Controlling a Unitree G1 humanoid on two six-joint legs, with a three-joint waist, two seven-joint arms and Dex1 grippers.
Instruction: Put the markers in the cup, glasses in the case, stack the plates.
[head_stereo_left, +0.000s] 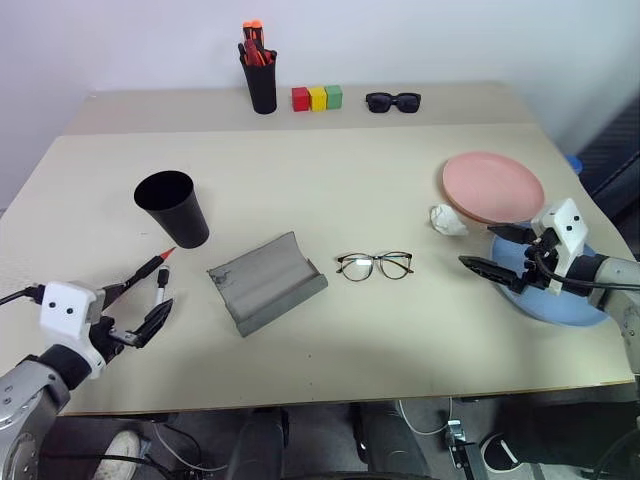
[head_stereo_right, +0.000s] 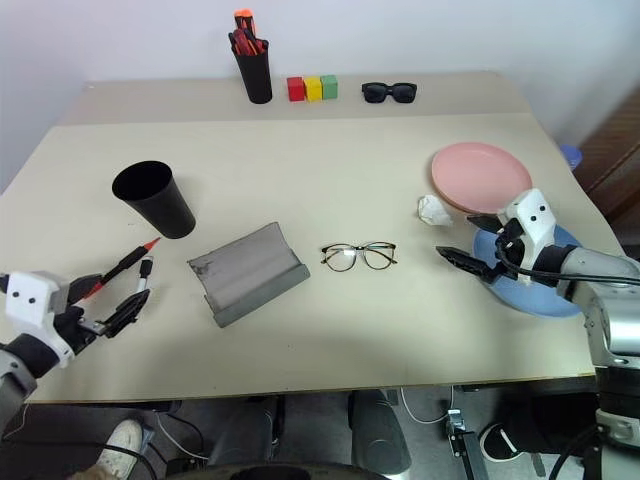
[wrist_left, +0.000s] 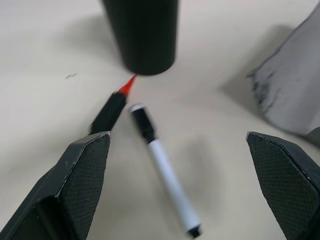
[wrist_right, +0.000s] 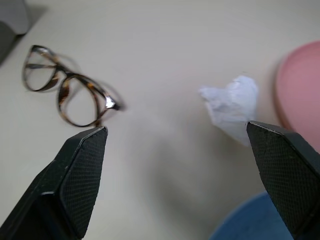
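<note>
The white marker (head_stereo_left: 162, 283) looks short next to the tall black cup (head_stereo_left: 177, 211), so the marker will go down out of sight below the cup's rim when I drop it in.
Two markers lie side by side on the table's left, below the black cup (head_stereo_left: 172, 208): a dark one with a red tip (head_stereo_left: 150, 268) and a white one with a black cap (wrist_left: 165, 170). My left gripper (head_stereo_left: 138, 308) hovers open just short of them, holding nothing. The tortoiseshell-framed glasses (head_stereo_left: 375, 265) rest mid-table, right of the grey case (head_stereo_left: 265, 282), which lies open. The pink plate (head_stereo_left: 492, 187) sits at the right; beside it, nearer me, is the blue plate (head_stereo_left: 560, 298). My right gripper (head_stereo_left: 497, 250) stands open over the blue plate's left rim, pointing toward the glasses.
A crumpled white paper ball (head_stereo_left: 447, 220) lies by the pink plate's left rim. Along the back stand a black pen holder (head_stereo_left: 260, 80) with orange-red pens, three coloured blocks (head_stereo_left: 317, 97) and black sunglasses (head_stereo_left: 393, 101).
</note>
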